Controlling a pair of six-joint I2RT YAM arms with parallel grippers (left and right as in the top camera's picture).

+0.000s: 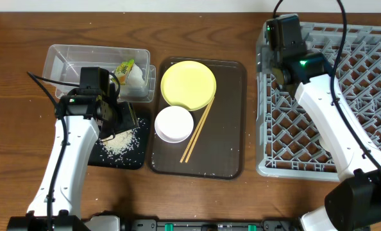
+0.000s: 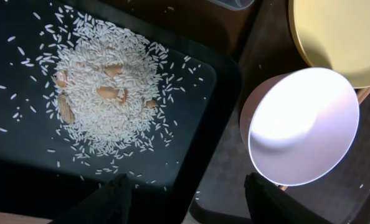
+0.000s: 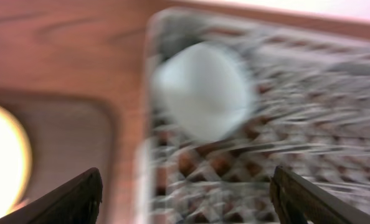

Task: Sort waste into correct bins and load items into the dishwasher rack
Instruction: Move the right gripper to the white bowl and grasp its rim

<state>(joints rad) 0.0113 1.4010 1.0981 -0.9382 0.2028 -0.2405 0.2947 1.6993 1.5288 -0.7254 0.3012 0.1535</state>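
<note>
The white bowl is empty, and its rim is clear beside the chopsticks. My open right gripper keeps going there until it pinches the bowl's rim.
Loose rice lies heaped in the black tray. The wrapper packet and tissue lie in the clear tub. The yellow plate, white bowl and chopsticks rest on the brown serving tray. My left gripper is open and empty over the black tray's edge, beside the white bowl. My right gripper is open and empty over the grey rack's left corner. The light blue bowl sits in the rack, blurred.
The brown serving tray lies between the black tray and the rack. A few stray grains lie on it. Brownish bits are mixed into the rice. The white bowl overlaps the yellow plate's edge in the left wrist view.
</note>
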